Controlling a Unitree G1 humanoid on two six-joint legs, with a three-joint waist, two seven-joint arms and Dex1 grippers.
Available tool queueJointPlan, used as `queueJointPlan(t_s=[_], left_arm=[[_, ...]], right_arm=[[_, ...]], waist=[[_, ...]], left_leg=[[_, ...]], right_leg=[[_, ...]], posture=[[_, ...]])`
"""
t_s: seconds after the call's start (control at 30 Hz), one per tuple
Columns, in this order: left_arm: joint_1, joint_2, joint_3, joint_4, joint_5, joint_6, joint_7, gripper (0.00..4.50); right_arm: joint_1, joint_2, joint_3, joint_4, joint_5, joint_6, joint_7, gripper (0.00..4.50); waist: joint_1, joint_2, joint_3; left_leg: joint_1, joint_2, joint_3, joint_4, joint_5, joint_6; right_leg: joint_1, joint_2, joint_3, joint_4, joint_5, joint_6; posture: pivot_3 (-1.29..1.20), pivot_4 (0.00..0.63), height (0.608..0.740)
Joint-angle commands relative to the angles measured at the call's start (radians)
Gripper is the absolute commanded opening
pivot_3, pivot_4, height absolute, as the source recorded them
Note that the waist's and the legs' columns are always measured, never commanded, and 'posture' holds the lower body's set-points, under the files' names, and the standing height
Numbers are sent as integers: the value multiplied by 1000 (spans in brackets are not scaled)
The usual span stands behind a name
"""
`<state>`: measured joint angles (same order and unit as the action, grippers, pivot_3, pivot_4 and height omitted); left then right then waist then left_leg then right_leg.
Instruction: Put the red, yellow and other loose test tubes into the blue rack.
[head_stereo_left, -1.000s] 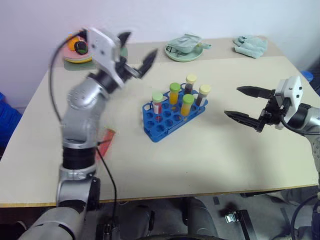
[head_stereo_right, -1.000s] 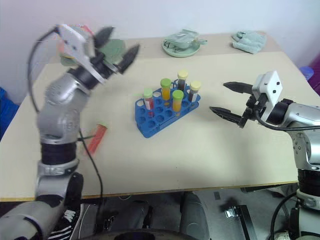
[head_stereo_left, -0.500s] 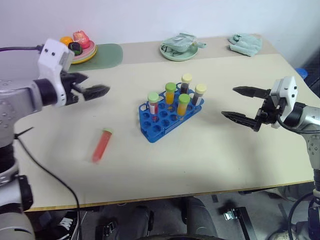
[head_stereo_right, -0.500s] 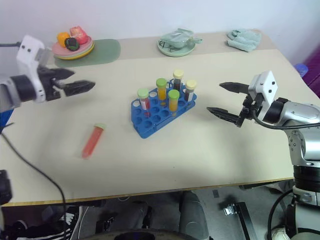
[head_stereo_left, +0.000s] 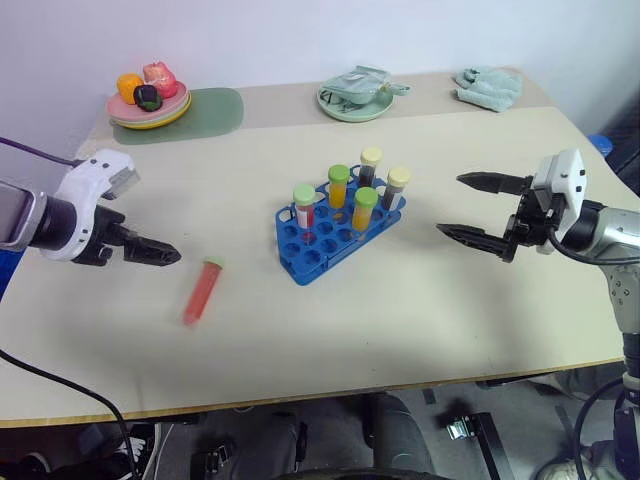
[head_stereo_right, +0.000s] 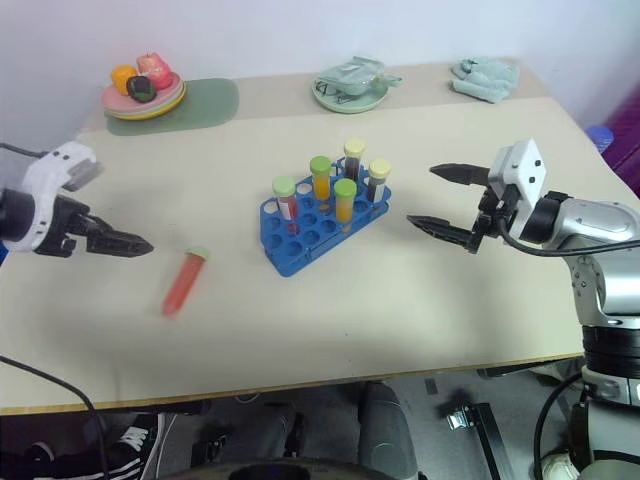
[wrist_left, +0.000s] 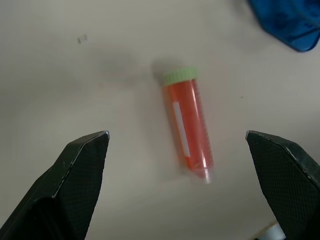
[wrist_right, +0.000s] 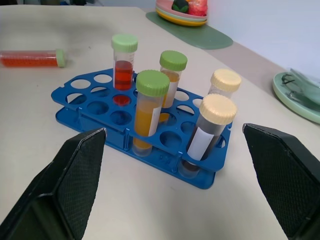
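Note:
The left gripper's open fingers are still well above the lying red test tube, so the robot should keep lowering them to either side of its body (head_stereo_left: 200, 297) until they close below its green cap.
A red test tube (head_stereo_left: 203, 290) with a green cap lies flat on the table, left of the blue rack (head_stereo_left: 308, 262). In the rack stand several capped tubes: a red one (head_stereo_left: 304, 205), yellow ones (head_stereo_left: 339, 188) and dark ones with cream caps (head_stereo_left: 398, 188). My left gripper (head_stereo_left: 165, 256) hovers just left of the lying tube, angled down at it. In the left wrist view its fingers (wrist_left: 82, 165) stand wide apart on either side of the tube (wrist_left: 187, 122), open and empty. My right gripper (head_stereo_left: 450, 204) hangs open and empty to the right of the rack.
At the table's far side are a plate of toy fruit (head_stereo_left: 148, 100) on a green mat (head_stereo_left: 215, 105), a green dish with a packet (head_stereo_left: 360, 95) and a teal cloth (head_stereo_left: 490, 85). The table's front edge runs well clear of both grippers.
My left arm has swung from high over the table down and to the left, and its gripper now points down at the red tube. The right gripper has stayed put.

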<state>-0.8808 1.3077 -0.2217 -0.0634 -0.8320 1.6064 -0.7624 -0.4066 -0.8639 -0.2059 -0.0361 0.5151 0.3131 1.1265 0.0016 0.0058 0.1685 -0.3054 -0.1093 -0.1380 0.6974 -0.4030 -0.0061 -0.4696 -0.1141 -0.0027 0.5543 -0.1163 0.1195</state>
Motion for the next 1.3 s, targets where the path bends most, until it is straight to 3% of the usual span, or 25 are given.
queueJointPlan(t_s=[0.03, 0.2, 0.53, 0.77, 0.9, 1.17, 1.23, 1.3], left_arm=[[-50, -5, -109, 39, 24, 8, -32, 4491], [-105, -22, -238, 90, 21, 8, -63, 4491], [-154, -100, -339, 151, 91, 8, -68, 4491], [-80, -176, -267, 182, 138, 8, 18, 4491], [3, -237, -187, 105, 133, 8, 95, 4491], [118, -291, -60, 80, -8, 8, 288, 4491], [149, -298, -32, 63, -44, 8, 341, 3972], [170, -306, -6, 52, -68, 8, 394, 3129]], right_arm=[[-12, -11, -16, -44, 12, 7, -2, 4500], [-20, -7, -13, -47, 10, 14, -8, 4500], [5, 1, -22, -76, 17, 25, -27, 4500], [11, 5, -24, -79, 21, 29, -35, 4500], [10, 8, -20, -77, 17, 22, -39, 4500], [-4, 11, -19, -64, 12, 17, -40, 4500], [-2, 11, -20, -62, 11, 15, -41, 4500], [-1, 10, -21, -62, 11, 14, -40, 4500]], waist=[[0, 0, 0], [-9, 0, 0], [-15, 0, 0], [-13, 0, 0], [-13, 0, 0], [-11, 0, 0], [-11, 1, -1], [-11, 1, -1]], left_leg=[[0, 0, 0, 0, 0, 0], [-1, 0, 1, 0, 0, 0], [-2, 0, 1, 0, 0, 0], [-2, 0, 1, 1, 0, 0], [-3, 0, 1, 1, 0, 0], [-3, 1, 0, 2, 0, 0], [-3, 1, 0, 2, 0, 0], [-3, 1, 0, 2, 0, 0]], right_leg=[[0, 0, 0, 0, 0, 0], [0, 0, 0, 0, 0, 0], [-2, 0, 0, 0, 0, 0], [-2, 0, 0, 1, 0, 0], [-4, -1, 0, 2, 0, 0], [-5, -2, 0, 3, 0, 0], [-5, -3, 0, 3, 0, 0], [-5, -3, 0, 3, 0, 0]], posture=[[0, 150, 740], [0, 150, 740], [0, 150, 740], [0, 150, 740], [0, 150, 740], [0, 150, 740], [0, 150, 740], [0, 150, 740]])
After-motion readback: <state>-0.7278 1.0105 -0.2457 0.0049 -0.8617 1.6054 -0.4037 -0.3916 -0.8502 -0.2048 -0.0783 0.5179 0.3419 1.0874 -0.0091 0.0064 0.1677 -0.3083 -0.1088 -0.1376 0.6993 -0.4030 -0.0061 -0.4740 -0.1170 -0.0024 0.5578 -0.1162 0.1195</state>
